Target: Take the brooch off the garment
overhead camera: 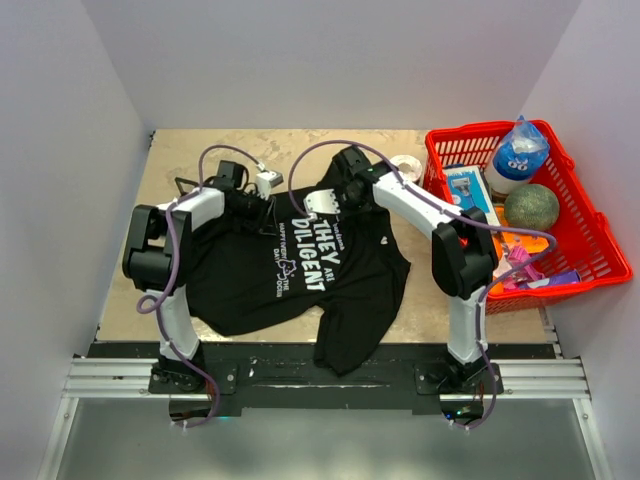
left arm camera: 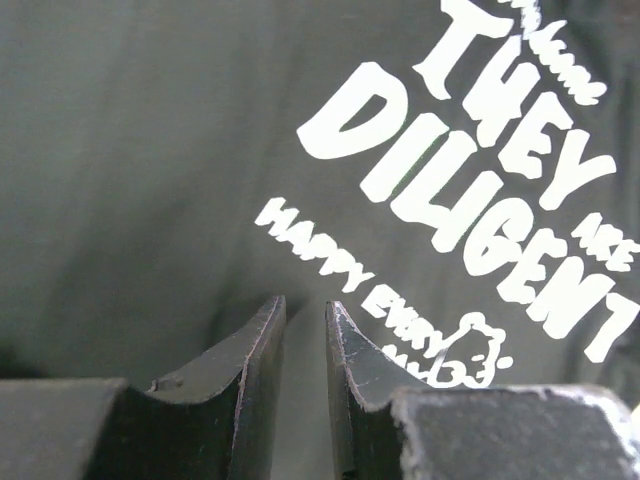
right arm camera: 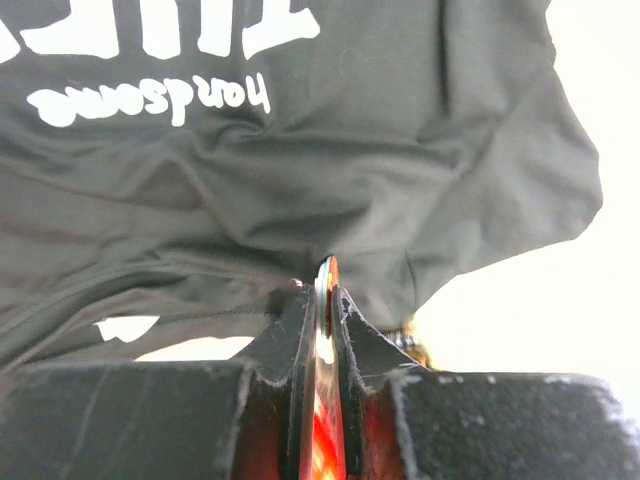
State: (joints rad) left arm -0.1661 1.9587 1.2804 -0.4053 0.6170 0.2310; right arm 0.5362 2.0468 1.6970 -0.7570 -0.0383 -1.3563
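Observation:
The garment is bunching up together with the brooch in my right gripper [right arm camera: 328,272], so my left gripper needs to come across and hold the fabric [right arm camera: 298,222] next to the brooch before I pull.
The garment [overhead camera: 260,280] is a black T-shirt with white lettering, spread on the tan table between the two arms. The brooch [right arm camera: 328,272] shows edge-on as a thin, shiny red-orange flat piece at a bunched fold of the garment [right arm camera: 300,150]. My right gripper [right arm camera: 322,295] is shut on it; from above that gripper [overhead camera: 330,200] sits at the shirt's upper edge. My left gripper [overhead camera: 262,205] hovers above the shirt's upper left. Its jaws [left arm camera: 305,305] stand narrowly apart with nothing between them, beside the lettering.
A red basket [overhead camera: 590,215] at the right holds a bottle [overhead camera: 515,155], a green ball [overhead camera: 530,205] and other items. A white roll [overhead camera: 406,165] lies beside it. A thin black wire frame [overhead camera: 186,186] lies on the table left of the left arm. Walls close in three sides.

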